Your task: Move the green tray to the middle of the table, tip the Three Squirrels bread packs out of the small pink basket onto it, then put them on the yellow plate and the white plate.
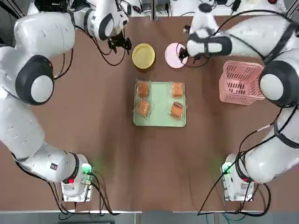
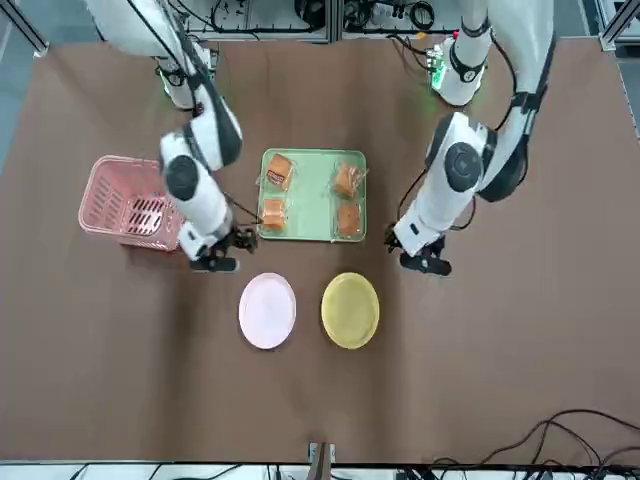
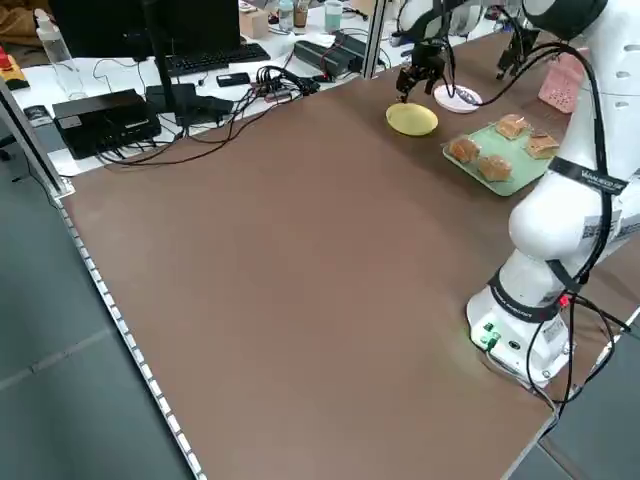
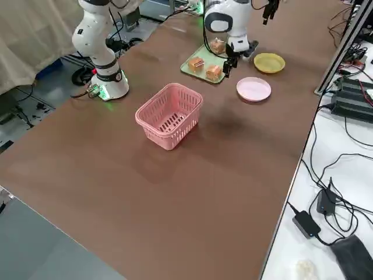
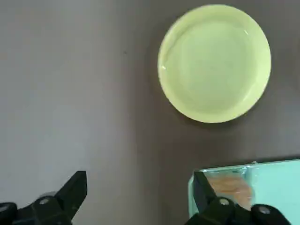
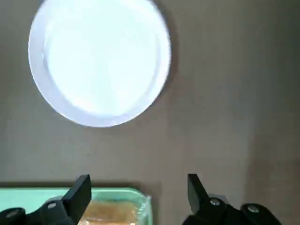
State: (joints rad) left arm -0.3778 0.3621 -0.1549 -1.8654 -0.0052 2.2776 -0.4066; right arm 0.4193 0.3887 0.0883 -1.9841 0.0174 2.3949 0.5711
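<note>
I see clear wrapper ends (image 5: 248, 172) sticking out past the bread, so I expect the Three Squirrels bread pack (image 2: 348, 218) to keep those ends flared when I carry it.
The green tray (image 1: 160, 99) lies mid-table with several Three Squirrels bread packs (image 1: 143, 88) on it. Beyond it sit the yellow plate (image 1: 143, 55) and the white plate (image 1: 173, 56), both bare. To the tray's right, the small pink basket (image 1: 240, 82) stands upright and holds nothing. My left gripper (image 1: 119, 44) hovers open just left of the yellow plate (image 5: 214, 63). Beside the white plate (image 6: 98, 61), on its right, my right gripper (image 1: 184, 54) also hangs open. Neither holds anything.
The right arm's links reach over the basket's far side. Both arm bases (image 1: 74, 184) stand at the near table edge. Cables and electronics (image 3: 110, 110) lie on a bench past the table's far edge.
</note>
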